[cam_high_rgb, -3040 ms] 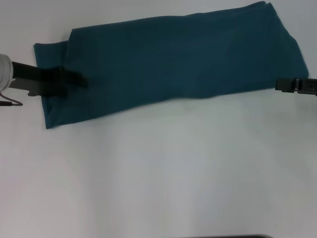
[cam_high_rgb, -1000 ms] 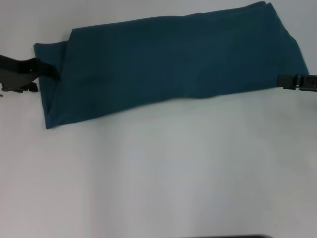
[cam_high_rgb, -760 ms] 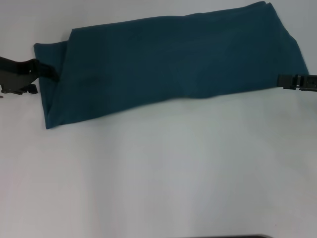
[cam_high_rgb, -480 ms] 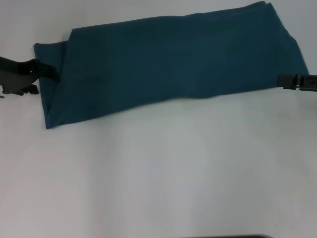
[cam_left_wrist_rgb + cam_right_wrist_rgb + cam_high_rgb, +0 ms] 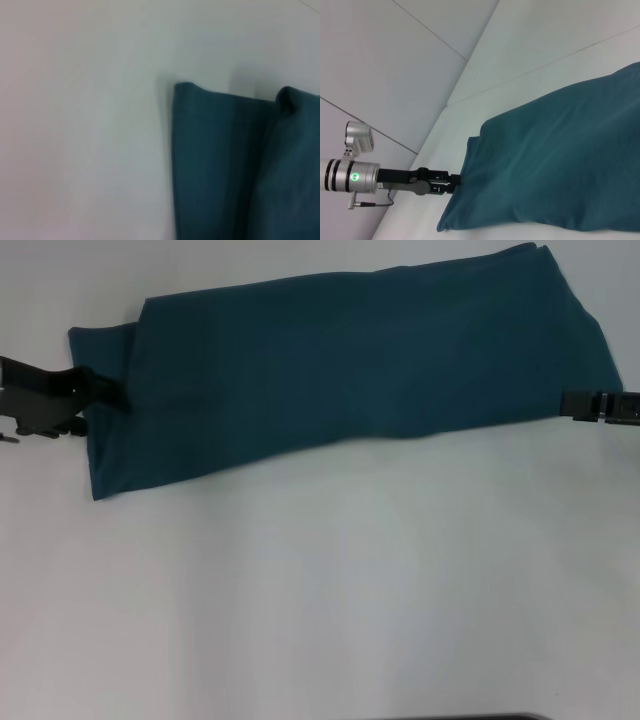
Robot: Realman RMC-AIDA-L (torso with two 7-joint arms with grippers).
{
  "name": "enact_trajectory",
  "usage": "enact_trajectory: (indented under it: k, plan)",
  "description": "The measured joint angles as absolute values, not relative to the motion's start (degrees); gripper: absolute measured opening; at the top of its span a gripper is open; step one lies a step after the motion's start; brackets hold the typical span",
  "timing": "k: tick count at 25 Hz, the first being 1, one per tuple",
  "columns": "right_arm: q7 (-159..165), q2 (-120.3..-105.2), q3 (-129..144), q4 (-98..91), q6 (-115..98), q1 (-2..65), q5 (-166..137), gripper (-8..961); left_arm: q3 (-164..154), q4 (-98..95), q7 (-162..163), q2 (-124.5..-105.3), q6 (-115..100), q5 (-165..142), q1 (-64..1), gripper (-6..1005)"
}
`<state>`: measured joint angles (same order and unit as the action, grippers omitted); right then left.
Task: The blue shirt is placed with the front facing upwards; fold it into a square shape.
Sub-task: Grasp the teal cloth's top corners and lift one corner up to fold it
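The left gripper's fingers point straight at the edge of the shirt's top layer, so the robot should keep moving them in until they close on that edge.
The blue shirt lies across the far part of the white table, folded into a long teal band with plain cloth up; no lettering or neck label shows. My left gripper is at the band's left end, touching its edge, and also shows in the right wrist view against the shirt. The left wrist view shows a folded corner of the shirt on the table. My right gripper sits at the band's right end, near its lower corner.
The table's near half is bare white surface. A dark strip lies along the front edge. Grey wall panels stand behind the table on the left arm's side.
My left gripper drew back off the shirt to the left, then in the last half second moved a little right and down onto the shirt's left edge. The right gripper and shirt stayed still.
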<state>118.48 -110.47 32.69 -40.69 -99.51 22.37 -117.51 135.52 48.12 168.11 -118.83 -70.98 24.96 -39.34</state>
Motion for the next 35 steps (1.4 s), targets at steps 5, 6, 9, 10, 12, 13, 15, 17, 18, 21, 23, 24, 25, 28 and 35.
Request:
enact_trajectory:
  k: [5, 6, 9, 10, 12, 13, 15, 17, 18, 21, 23, 24, 25, 28, 35]
  plan:
    - [118.5, -110.40, 32.7, -40.7, -99.6, 22.1, -117.3, 928, 135.4, 48.0, 167.7, -119.36, -72.4, 25.3, -40.0, 703]
    - [118.5, -110.39, 32.7, -40.7, -99.6, 22.1, -117.3, 928, 135.4, 48.0, 167.7, -119.45, -72.8, 25.3, -40.2, 703]
    - [118.3, -110.39, 32.7, -40.7, -99.7, 22.1, -117.3, 928, 135.4, 48.2, 167.6, -119.73, -73.9, 25.3, -40.6, 703]
    - [118.2, -110.39, 32.7, -40.7, -99.7, 22.0, -117.3, 928, 135.4, 48.4, 167.5, -119.82, -74.3, 25.4, -40.8, 704]
    - [118.2, -110.39, 32.7, -40.7, -99.8, 22.0, -117.3, 928, 135.4, 48.6, 167.4, -120.01, -74.9, 25.4, -41.3, 704]
    - [118.2, -110.39, 32.7, -40.7, -99.8, 22.0, -117.3, 928, 135.4, 48.6, 167.3, -120.06, -75.2, 25.5, -41.6, 704]
    - [118.2, -110.39, 32.7, -40.7, -99.8, 21.9, -117.4, 928, 135.4, 48.4, 167.0, -120.12, -75.6, 26.0, -42.1, 704]
    - [118.1, -110.38, 32.7, -40.4, -99.8, 21.9, -117.4, 927, 135.4, 48.1, 166.5, -120.14, -75.8, 26.6, -42.6, 703]
    - [118.1, -110.38, 32.7, -40.4, -99.8, 21.9, -117.4, 927, 135.4, 48.1, 166.5, -120.14, -75.8, 26.6, -42.6, 703]
    - [118.1, -110.39, 32.7, -40.3, -99.8, 21.8, -117.4, 927, 135.3, 47.5, 166.4, -120.15, -75.8, 26.6, -43.4, 703]
    - [118.1, -110.39, 32.7, -40.3, -99.8, 21.7, -117.4, 927, 135.2, 47.5, 166.5, -120.19, -75.9, 26.5, -43.7, 686]
    - [118.1, -110.38, 32.7, -40.3, -99.8, 21.7, -117.4, 927, 134.7, 47.7, 166.3, -120.26, -76.0, 26.4, -43.9, 678]
    - [118.1, -110.38, 32.7, -40.3, -99.8, 21.7, -117.4, 927, 134.1, 48.1, 166.2, -120.35, -76.2, 26.4, -44.0, 669]
    - [118.0, -110.39, 32.4, -40.3, -99.9, 21.6, -117.4, 927, 130.7, 48.7, 166.8, -120.36, -76.3, 26.1, -44.4, 644]
    - [118.0, -110.39, 31.9, -40.3, -100.0, 21.6, -117.4, 928, 129.9, 50.1, 167.6, -120.51, -76.3, 24.9, -45.0, 488]
